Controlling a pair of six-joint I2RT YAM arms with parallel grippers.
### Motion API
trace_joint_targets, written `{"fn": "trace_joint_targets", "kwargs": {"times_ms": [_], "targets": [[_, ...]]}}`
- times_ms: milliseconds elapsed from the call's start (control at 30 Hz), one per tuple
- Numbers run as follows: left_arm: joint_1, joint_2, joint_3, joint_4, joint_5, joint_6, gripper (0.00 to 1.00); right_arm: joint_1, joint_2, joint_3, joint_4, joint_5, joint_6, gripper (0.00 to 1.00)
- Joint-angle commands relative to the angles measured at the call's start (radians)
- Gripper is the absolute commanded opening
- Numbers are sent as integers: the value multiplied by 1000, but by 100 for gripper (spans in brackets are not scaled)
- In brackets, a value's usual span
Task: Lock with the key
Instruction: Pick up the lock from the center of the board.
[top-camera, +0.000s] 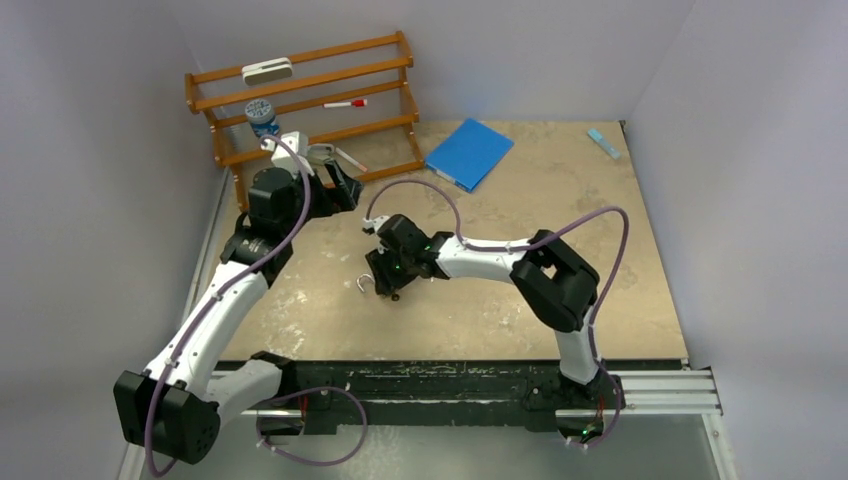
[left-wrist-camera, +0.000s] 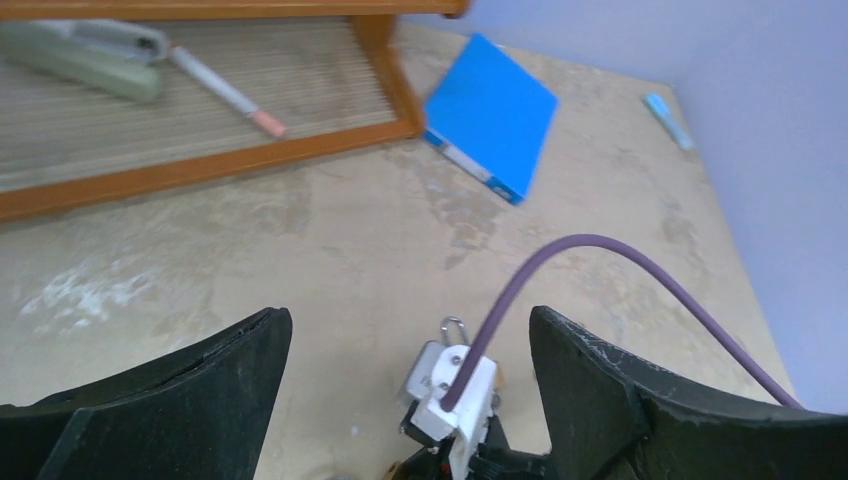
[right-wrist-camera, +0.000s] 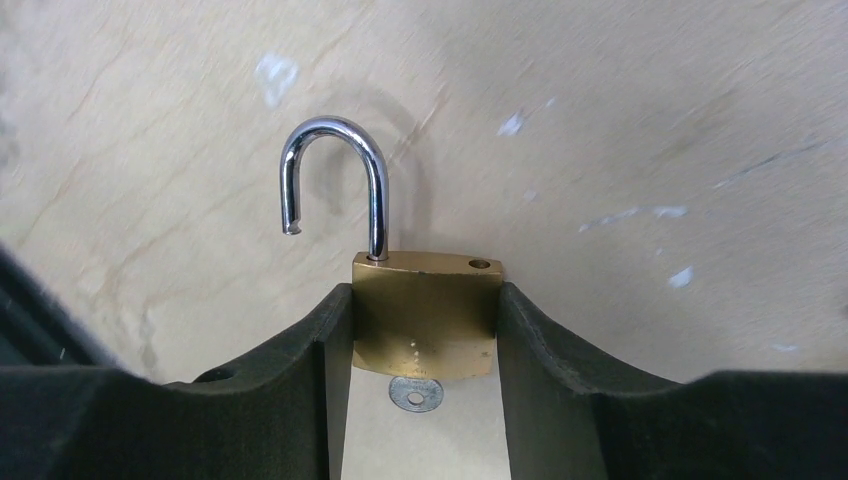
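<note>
The padlock body's sides (right-wrist-camera: 427, 315) above the key are covered by my right gripper, so my left gripper should grab the padlock by its open shackle (right-wrist-camera: 376, 175) to free the body.
A brass padlock (right-wrist-camera: 425, 315) is held up off the table with its steel shackle (right-wrist-camera: 335, 127) swung open, free end out of its hole. The round head of the key (right-wrist-camera: 413, 392) shows under the lock's bottom edge. My right gripper (right-wrist-camera: 425, 300) is shut on the padlock body, one finger pressing each side. From above, the right gripper (top-camera: 385, 278) sits mid-table with the shackle (top-camera: 362, 287) poking out to its left. My left gripper (top-camera: 345, 186) hovers by the rack, jaws wide open and empty. Its own view looks down on the right wrist (left-wrist-camera: 455, 392) and the shackle (left-wrist-camera: 453, 328).
A wooden rack (top-camera: 300, 100) stands at the back left, holding a stapler (left-wrist-camera: 85, 55), a pen (left-wrist-camera: 225, 92) and other small items. A blue folder (top-camera: 469, 152) lies behind the arms. A pale blue strip (top-camera: 602, 142) lies at the back right corner.
</note>
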Motion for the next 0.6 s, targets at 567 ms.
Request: {"fn": "trace_joint_targets", "kwargs": {"times_ms": [567], "targets": [[6,11,239,-351,1319,651,94,-178,-477,-260,233,-377,-65,0]]}}
